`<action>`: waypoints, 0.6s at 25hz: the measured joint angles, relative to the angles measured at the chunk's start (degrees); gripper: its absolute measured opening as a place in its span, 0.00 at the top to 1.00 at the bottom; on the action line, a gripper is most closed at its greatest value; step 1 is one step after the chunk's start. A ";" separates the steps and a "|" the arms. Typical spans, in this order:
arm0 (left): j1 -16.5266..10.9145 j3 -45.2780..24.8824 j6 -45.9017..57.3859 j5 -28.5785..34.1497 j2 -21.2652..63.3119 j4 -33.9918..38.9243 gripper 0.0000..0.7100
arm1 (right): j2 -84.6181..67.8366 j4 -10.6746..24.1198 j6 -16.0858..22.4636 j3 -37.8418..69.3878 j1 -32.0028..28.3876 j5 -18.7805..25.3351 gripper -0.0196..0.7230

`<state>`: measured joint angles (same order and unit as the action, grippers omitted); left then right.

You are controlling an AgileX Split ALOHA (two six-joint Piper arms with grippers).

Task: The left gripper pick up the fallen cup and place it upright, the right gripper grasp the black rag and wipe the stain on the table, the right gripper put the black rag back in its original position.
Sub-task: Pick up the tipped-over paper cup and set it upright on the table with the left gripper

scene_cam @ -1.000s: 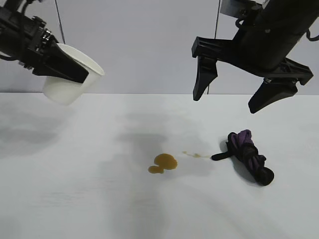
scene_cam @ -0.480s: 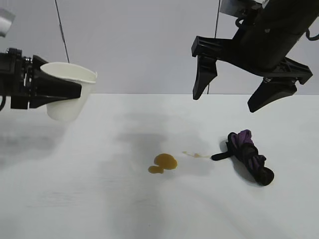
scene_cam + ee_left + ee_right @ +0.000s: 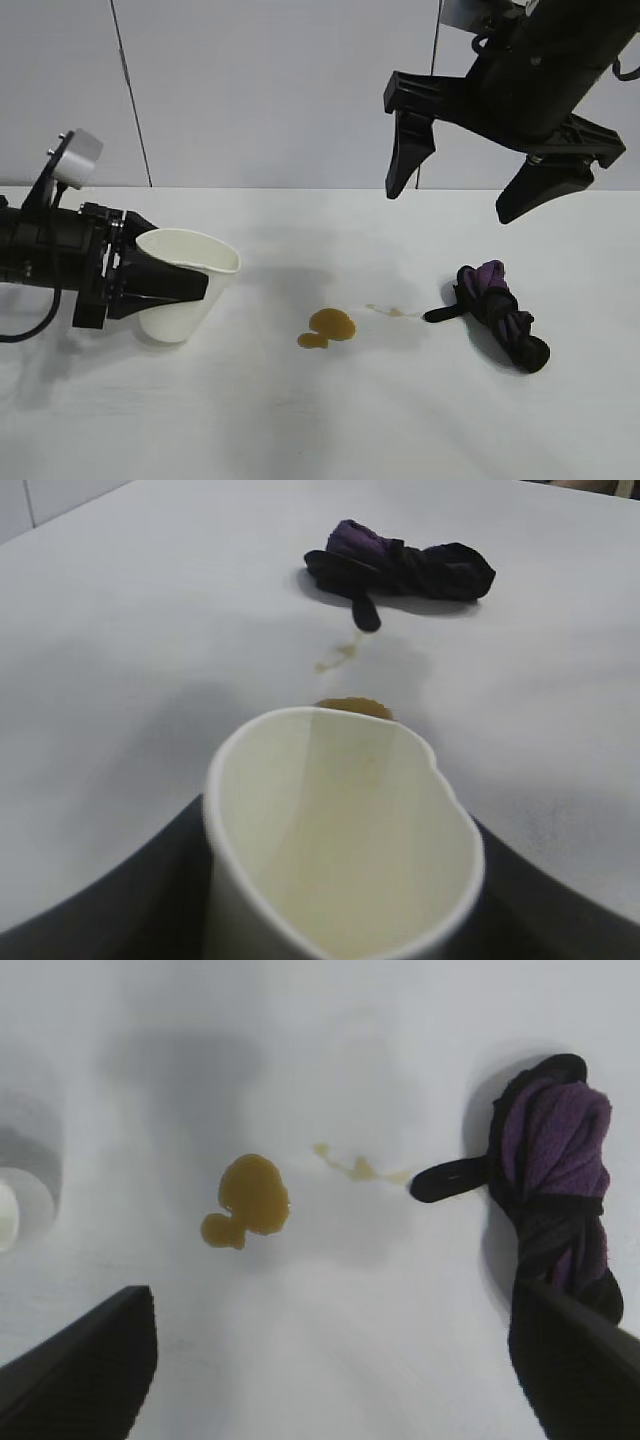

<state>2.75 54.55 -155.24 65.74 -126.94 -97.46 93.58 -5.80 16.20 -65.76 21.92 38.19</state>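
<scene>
I expect the black rag (image 3: 501,316), lying in loose, crumpled folds (image 3: 491,281), to bunch up and spread its black edge under my right gripper when I wipe.
The white paper cup (image 3: 186,320) stands about upright at the left of the table (image 3: 330,430), its base at or just above the surface and its rim squeezed oval. My left gripper (image 3: 178,286) is shut on the cup, reaching in level from the left; in the left wrist view the cup (image 3: 340,820) fills the space between the fingers (image 3: 120,900). The amber stain (image 3: 328,327) lies at the middle. The black and purple rag (image 3: 500,315) lies to its right. My right gripper (image 3: 450,203) hangs open high above the rag and holds nothing. The right wrist view shows the stain (image 3: 250,1198) and the rag (image 3: 555,1195).
A thin pale streak (image 3: 390,311) runs from the stain towards the rag's strap tail (image 3: 445,313). A grey wall stands behind the table.
My left gripper has come down and to the right with the cup, from high at the left to table level, turning the cup upright. The right arm, rag and stain have not moved.
</scene>
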 joint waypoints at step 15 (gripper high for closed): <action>0.48 0.00 10.22 -0.25 3.61 -0.28 0.03 | 0.00 0.04 -0.46 0.00 0.00 -0.18 0.08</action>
<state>3.23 54.55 -145.02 65.49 -123.32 -97.74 93.58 -5.76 15.74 -65.76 21.92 38.01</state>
